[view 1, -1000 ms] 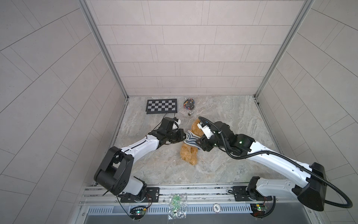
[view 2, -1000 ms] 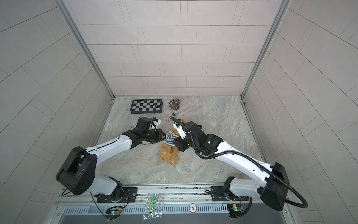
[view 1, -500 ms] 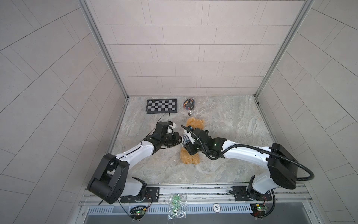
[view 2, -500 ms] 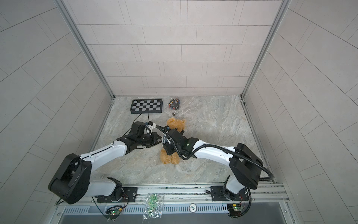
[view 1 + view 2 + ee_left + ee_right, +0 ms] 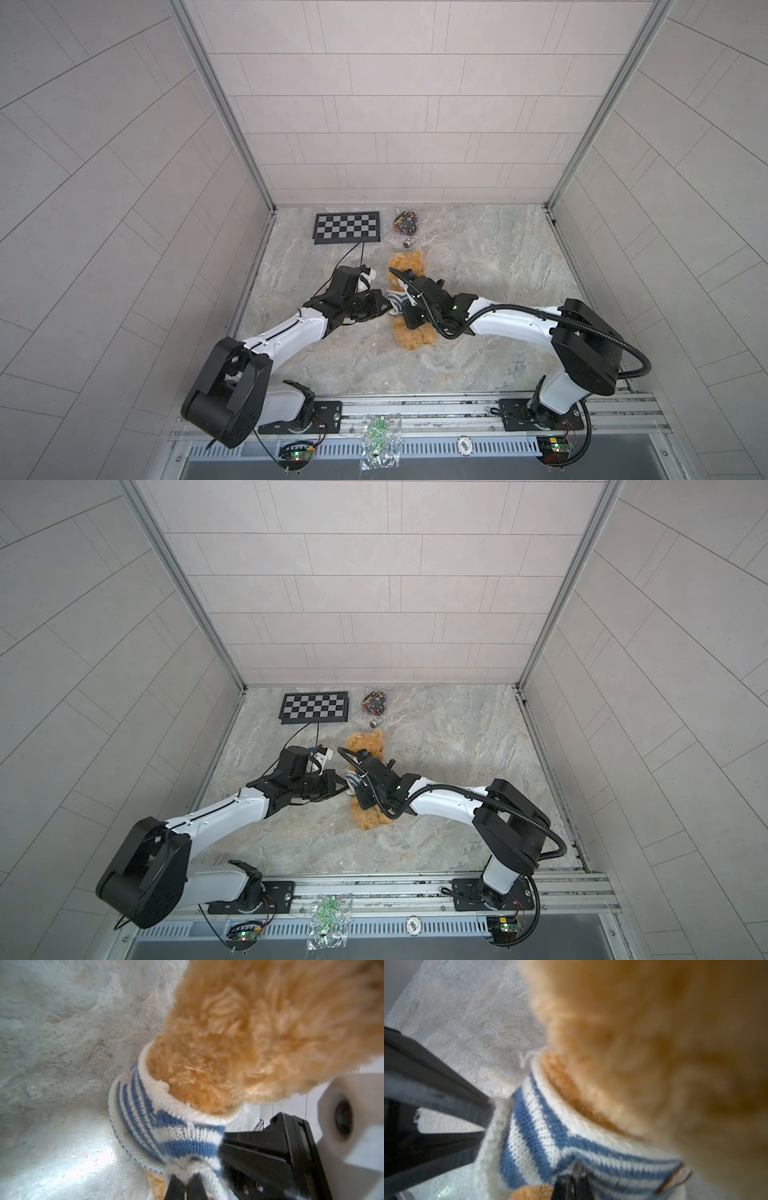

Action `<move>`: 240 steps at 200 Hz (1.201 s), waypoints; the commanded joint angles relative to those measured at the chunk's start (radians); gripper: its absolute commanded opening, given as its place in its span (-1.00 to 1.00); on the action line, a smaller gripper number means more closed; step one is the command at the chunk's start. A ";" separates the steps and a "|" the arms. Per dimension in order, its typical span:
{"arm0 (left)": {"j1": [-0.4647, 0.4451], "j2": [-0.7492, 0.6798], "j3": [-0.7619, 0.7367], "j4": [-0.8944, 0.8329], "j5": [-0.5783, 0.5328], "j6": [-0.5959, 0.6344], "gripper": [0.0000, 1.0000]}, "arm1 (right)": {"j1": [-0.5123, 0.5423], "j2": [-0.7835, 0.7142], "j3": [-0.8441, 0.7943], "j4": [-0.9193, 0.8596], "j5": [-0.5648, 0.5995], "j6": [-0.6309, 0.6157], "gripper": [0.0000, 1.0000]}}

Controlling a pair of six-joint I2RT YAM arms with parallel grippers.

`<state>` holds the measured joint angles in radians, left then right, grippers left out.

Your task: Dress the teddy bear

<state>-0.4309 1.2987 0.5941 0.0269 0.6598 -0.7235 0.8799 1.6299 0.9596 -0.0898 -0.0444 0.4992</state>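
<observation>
My left gripper holds the cuff with the shirt sleeve (image 5: 530,1136) bunched up nearby, so next my right gripper pulls its fold of the shirt (image 5: 577,1159) away from the cuff.
The teddy bear (image 5: 408,265) (image 5: 368,746) lies on its back on the marble floor, head toward the back wall. A blue-and-white striped shirt (image 5: 397,301) (image 5: 352,780) is bunched around its neck and chest. My left gripper (image 5: 390,306) (image 5: 186,1180) is shut on the shirt's (image 5: 170,1136) edge from the left in both top views. My right gripper (image 5: 406,318) (image 5: 572,1180) is shut on a fold of the shirt (image 5: 550,1136) over the bear's belly. The fur (image 5: 249,1032) (image 5: 654,1043) fills part of both wrist views. The bear's arms are hidden.
A checkerboard card (image 5: 347,227) and a small bag of coloured bits (image 5: 406,222) lie near the back wall, just beyond the bear's head. Side walls stand close on the left and right. A metal rail (image 5: 415,409) runs along the front.
My right gripper has come down over the bear's body and shut on the shirt. The bear's head now shows. The left gripper has kept its grip.
</observation>
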 commanded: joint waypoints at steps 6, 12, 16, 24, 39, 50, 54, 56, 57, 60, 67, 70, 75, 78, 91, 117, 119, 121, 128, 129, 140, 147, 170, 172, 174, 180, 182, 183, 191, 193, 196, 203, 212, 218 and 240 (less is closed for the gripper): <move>0.018 -0.038 -0.001 -0.090 0.039 0.052 -1.00 | -0.081 -0.038 -0.064 -0.122 0.125 0.021 -1.00; 0.018 -0.038 -0.003 -0.090 0.042 0.053 -1.00 | -0.089 -0.043 -0.065 -0.137 0.130 0.015 -1.00; 0.018 -0.040 -0.003 -0.090 0.044 0.054 -1.00 | -0.092 -0.047 -0.065 -0.145 0.130 0.013 -1.00; 0.019 -0.038 -0.005 -0.087 0.050 0.054 -1.00 | -0.099 -0.051 -0.068 -0.155 0.131 0.009 -1.00; 0.019 -0.034 -0.001 -0.102 0.052 0.067 -1.00 | -0.102 -0.059 -0.074 -0.157 0.119 -0.001 -1.00; 0.019 -0.033 0.002 -0.114 0.055 0.075 -1.00 | -0.101 -0.070 -0.079 -0.152 0.102 -0.009 -1.00; 0.018 -0.034 0.003 -0.111 0.061 0.074 -1.00 | -0.100 -0.074 -0.081 -0.145 0.097 -0.011 -1.00; 0.017 -0.035 0.004 -0.109 0.065 0.071 -1.00 | -0.099 -0.076 -0.083 -0.141 0.092 -0.012 -1.00; 0.017 -0.035 0.004 -0.109 0.068 0.070 -1.00 | -0.099 -0.078 -0.084 -0.138 0.089 -0.012 -1.00; 0.017 -0.037 0.004 -0.105 0.073 0.066 -1.00 | -0.098 -0.081 -0.087 -0.133 0.082 -0.014 -1.00; 0.017 -0.047 0.008 -0.102 0.080 0.055 -1.00 | -0.096 -0.090 -0.095 -0.113 0.062 -0.019 -1.00; 0.015 -0.053 0.010 -0.103 0.081 0.052 -1.00 | -0.095 -0.093 -0.099 -0.105 0.050 -0.021 -1.00; 0.011 -0.065 0.016 -0.112 0.078 0.051 -1.00 | -0.092 -0.098 -0.103 -0.090 0.033 -0.022 -1.00; 0.006 -0.072 0.020 -0.119 0.072 0.050 -1.00 | -0.090 -0.101 -0.106 -0.080 0.023 -0.023 -1.00; -0.011 -0.101 0.041 -0.155 0.044 0.057 -1.00 | -0.080 -0.114 -0.116 -0.035 -0.020 -0.024 -1.00; -0.045 -0.122 0.049 -0.176 -0.019 0.041 -0.85 | -0.051 -0.121 -0.103 -0.001 -0.054 -0.015 -1.00; -0.047 -0.124 0.048 -0.175 -0.024 0.039 -0.84 | -0.048 -0.120 -0.101 0.000 -0.055 -0.014 -1.00; -0.049 -0.125 0.048 -0.174 -0.030 0.037 -0.83 | -0.046 -0.120 -0.101 0.002 -0.056 -0.012 -1.00; -0.057 -0.131 0.046 -0.173 -0.051 0.031 -0.79 | -0.040 -0.119 -0.098 0.009 -0.059 -0.007 -1.00; -0.059 -0.132 0.045 -0.173 -0.055 0.030 -0.79 | -0.039 -0.119 -0.098 0.010 -0.060 -0.006 -1.00; -0.063 -0.141 0.039 -0.167 -0.089 0.015 -0.75 | -0.031 -0.119 -0.102 0.035 -0.074 0.006 -1.00; -0.100 -0.149 0.036 -0.159 -0.112 0.003 -0.72 | -0.025 -0.119 -0.105 0.051 -0.081 0.013 -1.00; -0.152 -0.189 0.034 -0.176 -0.208 -0.012 -0.54 | -0.002 -0.109 -0.102 0.075 -0.083 0.025 -1.00; -0.155 -0.193 0.032 -0.178 -0.214 -0.014 -0.53 | 0.000 -0.108 -0.102 0.076 -0.084 0.027 -1.00; -0.158 -0.198 0.031 -0.179 -0.222 -0.016 -0.53 | 0.000 -0.106 -0.103 0.080 -0.083 0.029 -1.00; -0.167 -0.212 0.025 -0.183 -0.244 -0.022 -0.53 | 0.002 -0.103 -0.106 0.089 -0.086 0.035 -1.00; -0.170 -0.217 0.021 -0.183 -0.250 -0.026 -0.54 | 0.002 -0.102 -0.108 0.094 -0.088 0.037 -1.00; -0.172 -0.219 0.020 -0.183 -0.253 -0.028 -0.55 | 0.002 -0.103 -0.109 0.096 -0.089 0.039 -1.00; -0.181 -0.237 0.007 -0.180 -0.274 -0.045 -0.68 | 0.003 -0.099 -0.115 0.117 -0.098 0.047 -1.00; -0.183 -0.241 0.002 -0.178 -0.279 -0.050 -0.71 | 0.004 -0.099 -0.117 0.121 -0.101 0.049 -1.00; -0.187 -0.248 -0.004 -0.177 -0.285 -0.057 -0.75 | 0.004 -0.099 -0.119 0.129 -0.104 0.052 -1.00; -0.198 -0.260 -0.013 -0.176 -0.301 -0.071 -0.81 | 0.004 -0.099 -0.124 0.142 -0.108 0.058 -1.00; -0.213 -0.273 -0.024 -0.176 -0.320 -0.082 -0.86 | 0.006 -0.098 -0.124 0.148 -0.112 0.059 -1.00; -0.220 -0.278 -0.030 -0.172 -0.329 -0.087 -0.88 | 0.008 -0.097 -0.121 0.146 -0.112 0.058 -1.00; -0.221 -0.274 -0.038 -0.145 -0.341 -0.106 -0.94 | 0.013 -0.088 -0.114 0.144 -0.109 0.055 -1.00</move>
<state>-0.6437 1.0267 0.5766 -0.1360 0.3786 -0.7971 0.8810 1.5276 0.8463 0.0257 -0.1471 0.5327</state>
